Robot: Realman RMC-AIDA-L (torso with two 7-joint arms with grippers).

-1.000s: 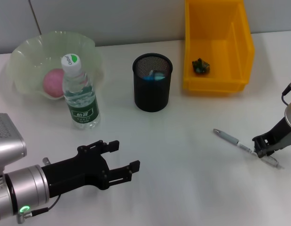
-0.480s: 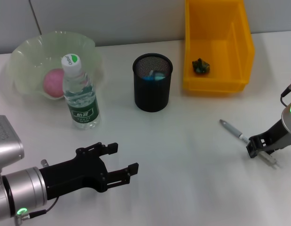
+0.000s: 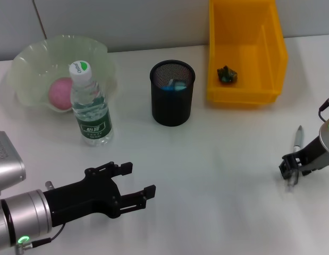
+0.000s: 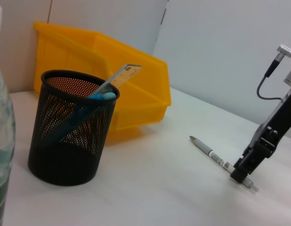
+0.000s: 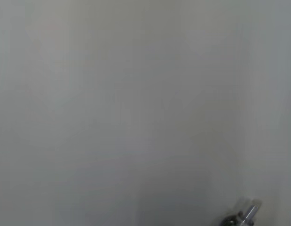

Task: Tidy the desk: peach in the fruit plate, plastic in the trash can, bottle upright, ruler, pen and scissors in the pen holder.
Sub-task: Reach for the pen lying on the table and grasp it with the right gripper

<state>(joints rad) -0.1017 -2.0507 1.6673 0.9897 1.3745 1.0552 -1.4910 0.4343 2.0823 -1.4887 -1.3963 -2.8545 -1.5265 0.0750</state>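
Note:
My right gripper should open, turn the wrist in line with the pen and close squarely around its body, because the pen's metal end slants crooked to the gripper's fingers.
My right gripper is low over the table at the right edge, shut on the silver pen, whose free end points toward the back. The left wrist view shows the same pen held at one end by the right gripper. The black mesh pen holder stands mid-table with the ruler and a blue handle sticking out. The bottle stands upright beside the green fruit plate, which holds the pink peach. Crumpled plastic lies in the yellow trash can. My left gripper hovers open at the front left.
The trash can stands close behind the pen holder. The bottle's side fills one edge of the left wrist view. The right wrist view shows bare white table and the pen's metal end.
The pen has swung in my right gripper from pointing left to pointing toward the back. The right gripper shifted slightly left. The left arm barely moved.

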